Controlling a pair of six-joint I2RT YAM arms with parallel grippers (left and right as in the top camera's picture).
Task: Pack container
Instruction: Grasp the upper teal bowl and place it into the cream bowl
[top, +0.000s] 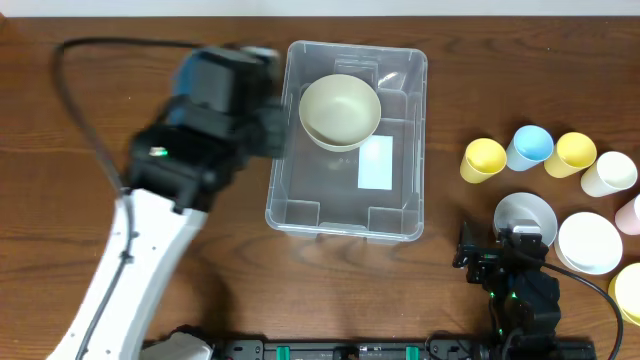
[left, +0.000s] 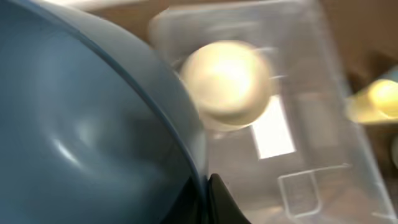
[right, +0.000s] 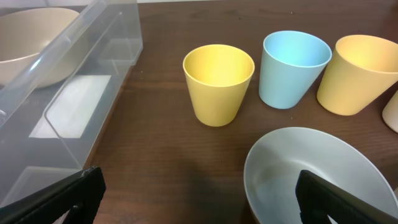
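I go on carrying the blue-grey bowl (left: 155, 111) by its rim in my left gripper until it nests with the cream bowl (top: 340, 110), which stands open and empty.
The clear plastic container (top: 400, 215) stands mid-table with a white label (top: 375, 163) on its bottom and a cream bowl (top: 340, 110) inside at the far end. It also shows in the left wrist view (left: 311, 124) and the right wrist view (right: 93, 56). My left gripper (top: 258, 115), blurred, is at the container's left wall. It is shut on the rim of a blue-grey bowl (left: 81, 124), with both fingers (left: 211, 199) visible. My right gripper (right: 199, 190) is open and empty, its right finger over a pale grey bowl (right: 311, 174).
Right of the container stand a yellow cup (top: 484, 158), a light blue cup (top: 530, 146), another yellow cup (top: 572, 154) and a cream cup (top: 608, 173). A white bowl (top: 590, 242) sits beside the grey bowl (top: 525, 213), with more dishes at the right edge.
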